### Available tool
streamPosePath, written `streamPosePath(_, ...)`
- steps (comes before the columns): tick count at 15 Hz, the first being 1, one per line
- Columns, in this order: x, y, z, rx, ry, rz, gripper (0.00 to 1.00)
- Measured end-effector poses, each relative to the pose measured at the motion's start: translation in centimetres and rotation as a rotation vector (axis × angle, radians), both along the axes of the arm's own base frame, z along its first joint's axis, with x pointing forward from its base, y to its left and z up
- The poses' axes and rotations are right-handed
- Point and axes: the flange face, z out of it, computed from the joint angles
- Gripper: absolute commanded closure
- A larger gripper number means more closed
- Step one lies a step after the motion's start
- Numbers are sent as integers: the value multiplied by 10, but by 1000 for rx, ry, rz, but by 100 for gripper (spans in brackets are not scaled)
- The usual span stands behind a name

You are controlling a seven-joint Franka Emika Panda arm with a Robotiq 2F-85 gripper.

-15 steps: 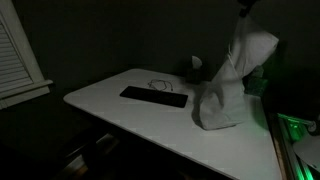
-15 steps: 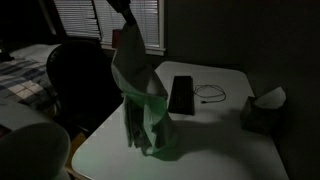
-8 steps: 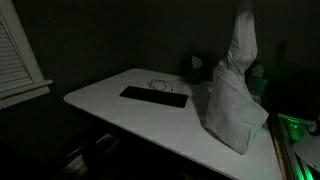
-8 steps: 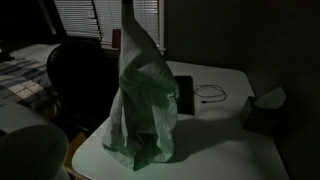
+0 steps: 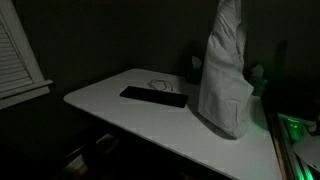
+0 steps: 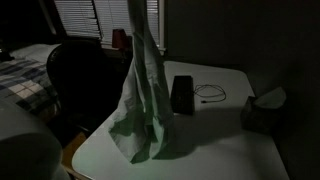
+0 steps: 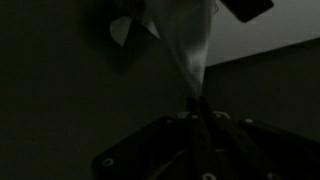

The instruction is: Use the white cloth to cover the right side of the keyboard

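Observation:
The white cloth's lower edge hangs short of the keyboard. Next, my gripper raises the cloth and brings it over the keyboard's near end before lowering it.
The white cloth hangs in a long drape over the white table; it also shows in an exterior view, lifted by its top. The gripper is above the frame in both exterior views. In the wrist view the gripper is shut on the cloth, which narrows to a pinch between the fingers. The black keyboard lies flat on the table, apart from the cloth; in an exterior view the cloth hangs just in front of it.
A thin cable coils beside the keyboard. A tissue box stands at the table's corner. A dark chair stands by the table. Window blinds hang behind. The scene is very dark.
The cloth has been lifted higher and swung toward the keyboard. Its lower bulk now hangs in a taller, narrower drape.

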Motion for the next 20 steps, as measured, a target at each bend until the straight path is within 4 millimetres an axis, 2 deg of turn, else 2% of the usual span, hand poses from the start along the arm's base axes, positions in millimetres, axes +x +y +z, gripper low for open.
streamPosePath(3, -4, 8, 44, -70, -161, 39, 99)
streamPosePath(6, -5, 9, 62, -108, -220, 15, 99)
streamPosePath(11, -1, 4, 67, -120, -228, -28, 99)
streamPosePath(14, -3, 10, 69, -84, -221, -7, 99)
streamPosePath(16, -2, 23, 64, -50, -201, 26, 99)
streamPosePath(20, 3, 60, 53, 6, -176, 114, 99)
